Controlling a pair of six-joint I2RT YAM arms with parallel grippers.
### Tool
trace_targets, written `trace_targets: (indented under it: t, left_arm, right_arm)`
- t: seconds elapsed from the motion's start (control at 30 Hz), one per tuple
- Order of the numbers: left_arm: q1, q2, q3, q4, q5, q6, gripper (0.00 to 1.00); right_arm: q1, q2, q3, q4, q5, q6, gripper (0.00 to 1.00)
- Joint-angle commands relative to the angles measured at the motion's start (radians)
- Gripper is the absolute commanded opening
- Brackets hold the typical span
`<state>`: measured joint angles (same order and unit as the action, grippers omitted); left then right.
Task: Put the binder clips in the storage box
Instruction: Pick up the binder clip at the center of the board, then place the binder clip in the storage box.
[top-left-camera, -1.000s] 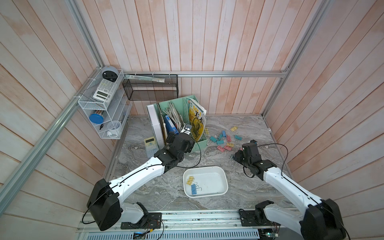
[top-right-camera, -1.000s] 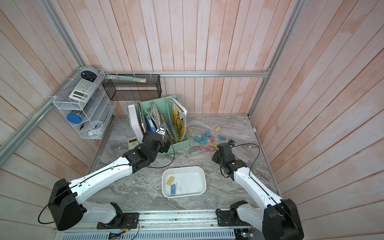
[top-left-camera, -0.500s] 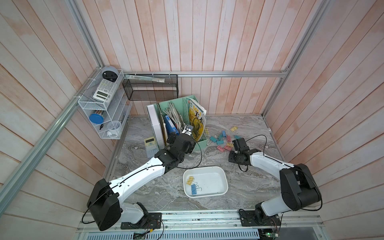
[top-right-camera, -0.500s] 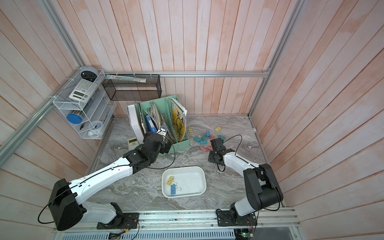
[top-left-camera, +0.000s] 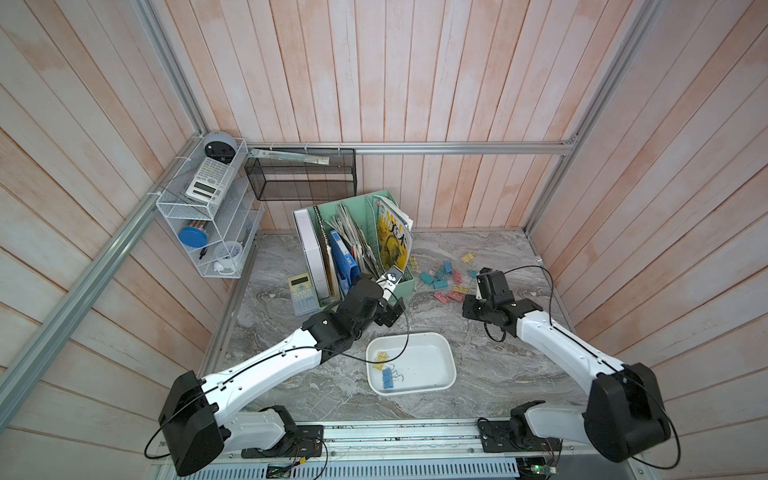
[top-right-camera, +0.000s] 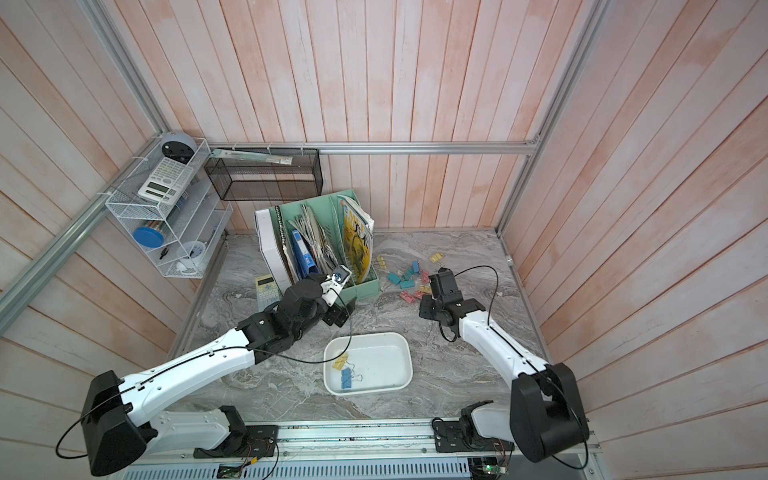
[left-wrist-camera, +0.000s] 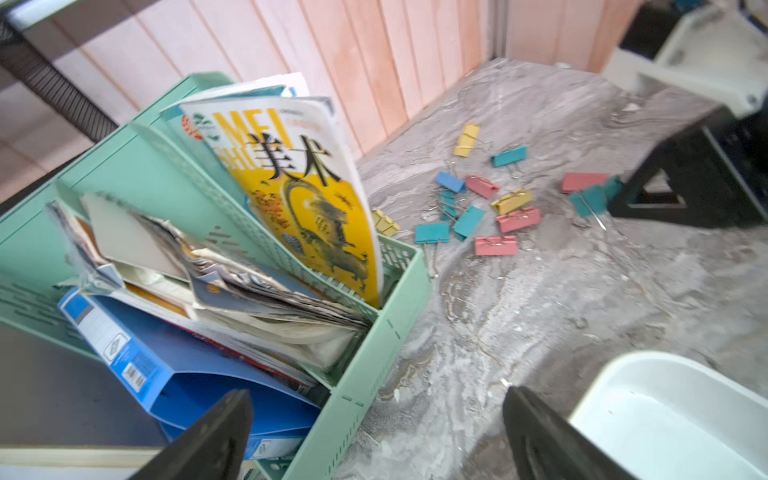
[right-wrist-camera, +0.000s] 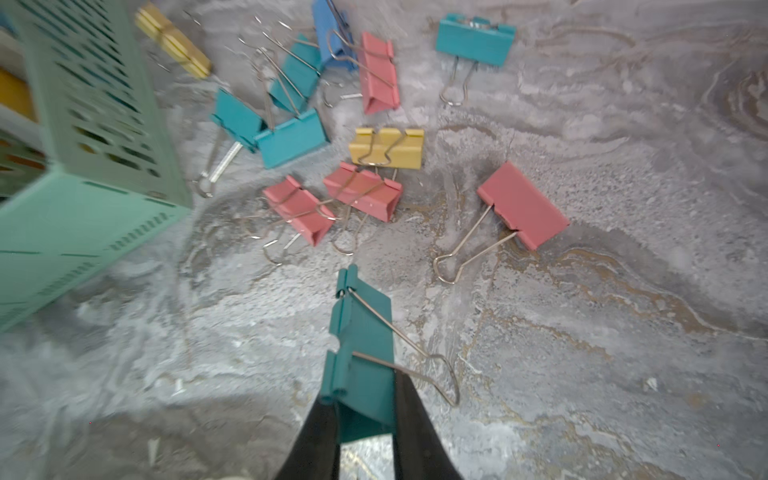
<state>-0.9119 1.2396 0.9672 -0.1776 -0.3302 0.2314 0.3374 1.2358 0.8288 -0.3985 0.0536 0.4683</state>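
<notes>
Next, my left gripper takes the teal clip (right-wrist-camera: 366, 340) by its free wire handle (right-wrist-camera: 449, 380) and brings the clip to the storage box, because my right gripper is holding the clip by its body.
Several pastel binder clips (top-left-camera: 444, 282) lie scattered on the marble table to the right of the mint organizer; they also show in the other views as binder clips (top-right-camera: 409, 282) (left-wrist-camera: 478, 208) (right-wrist-camera: 365, 195). My right gripper (right-wrist-camera: 361, 399) is shut on a teal binder clip (right-wrist-camera: 361, 332), held just above the table at the pile's near edge. The white storage box (top-left-camera: 409, 336) sits at the front centre with a yellow clip (top-left-camera: 380, 359) and a blue clip (top-left-camera: 388, 378) inside. My left gripper (left-wrist-camera: 374, 415) hangs open and empty by the organizer's front corner, seen in a top view as the left gripper (top-left-camera: 390, 316).
The mint file organizer (top-left-camera: 365, 249), full of papers and a yellow magazine, stands behind the left gripper. A yellow calculator (top-left-camera: 301, 289) lies to its left. A black mesh basket (top-left-camera: 301, 174) and a white wire shelf (top-left-camera: 208, 224) hang on the back and left walls.
My right gripper reached into the near edge of the clip pile and closed on a teal clip. The left arm has moved a little sideways.
</notes>
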Motion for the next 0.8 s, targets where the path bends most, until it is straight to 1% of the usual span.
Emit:
trace_targets:
  t: [0.0, 0.03, 0.1, 0.13, 0.2, 0.23, 0.3, 0.37, 0.5, 0.63, 0.77]
  left_arm:
    - [-0.115, -0.025, -0.037, 0.093, 0.019, 0.181, 1.0]
    - [-0.147, -0.022, -0.035, 0.1, 0.016, 0.197, 1.0]
    - [-0.215, 0.004, -0.021, 0.106, 0.011, 0.236, 1.0]
    - [-0.253, 0.022, -0.018, 0.119, -0.021, 0.26, 1.0]
    - [-0.343, 0.077, -0.029, 0.187, -0.151, 0.349, 1.0]
    - [-0.378, 0.108, -0.041, 0.235, -0.213, 0.407, 1.0]
    - [-0.434, 0.195, -0.08, 0.423, -0.37, 0.532, 0.99]
    - [-0.441, 0.264, -0.093, 0.541, -0.442, 0.585, 0.94]
    - [-0.431, 0.345, -0.113, 0.736, -0.467, 0.65, 0.84]
    - [-0.411, 0.374, -0.097, 0.806, -0.468, 0.645, 0.79]
    - [-0.412, 0.362, -0.106, 0.828, -0.413, 0.629, 0.74]
  right_arm:
    - [-0.005, -0.118, -0.041, -0.054, -0.157, 0.048, 0.0]
    - [-0.005, -0.16, -0.06, -0.036, -0.216, 0.071, 0.0]
    - [-0.005, -0.253, -0.119, 0.037, -0.354, 0.186, 0.0]
    - [-0.003, -0.291, -0.148, 0.082, -0.414, 0.244, 0.01]
    - [-0.002, -0.363, -0.194, 0.162, -0.525, 0.371, 0.02]
    - [-0.001, -0.388, -0.201, 0.168, -0.558, 0.412, 0.02]
    - [0.008, -0.434, -0.201, 0.164, -0.62, 0.472, 0.02]
    - [0.02, -0.475, -0.204, 0.162, -0.642, 0.52, 0.02]
    - [0.06, -0.547, -0.231, 0.189, -0.64, 0.6, 0.02]
    - [0.095, -0.58, -0.247, 0.194, -0.615, 0.624, 0.02]
    - [0.114, -0.585, -0.259, 0.21, -0.61, 0.636, 0.02]
